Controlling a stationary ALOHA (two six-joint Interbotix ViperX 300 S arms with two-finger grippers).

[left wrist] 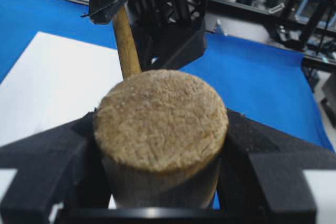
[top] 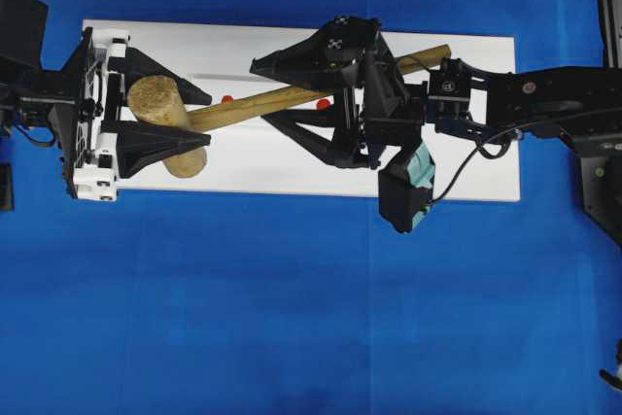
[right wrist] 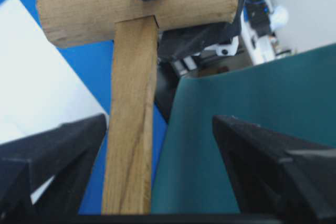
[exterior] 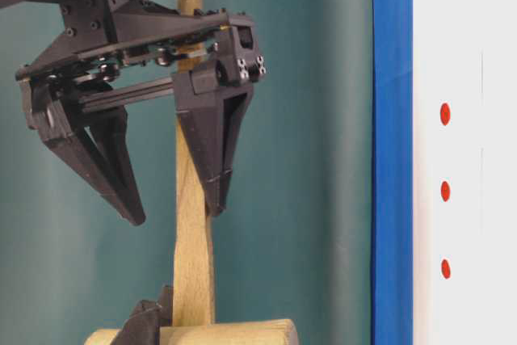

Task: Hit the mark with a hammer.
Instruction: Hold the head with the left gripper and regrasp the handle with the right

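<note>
My right gripper should turn so its fingers point down and pinch the handle (top: 299,95) before it strikes, because it sits crooked around the hammer's handle (exterior: 191,187) with one finger toward the board.
The hammer is a light-brown wooden mallet. Its thick head (top: 160,109) is clamped between the fingers of my left gripper (top: 207,120) at the left end of the white board (top: 466,153). The head's rough end face fills the left wrist view (left wrist: 160,119), with my left gripper (left wrist: 160,150) shut around it. The handle (top: 253,104) runs right across the board. My right gripper (top: 262,92) is open, one finger on each side of the handle (right wrist: 131,129). In the right wrist view my right gripper (right wrist: 159,121) has the handle nearer its left finger. Red marks (top: 226,99) (top: 323,102) lie on the board under the handle.
The board lies on a blue cloth (top: 292,318). The table-level view shows a row of three red marks (exterior: 445,191) on the board, and my right gripper (exterior: 174,212) and the handle (exterior: 194,264) against a teal backdrop (exterior: 323,159). The right arm (top: 544,94) reaches in from the right.
</note>
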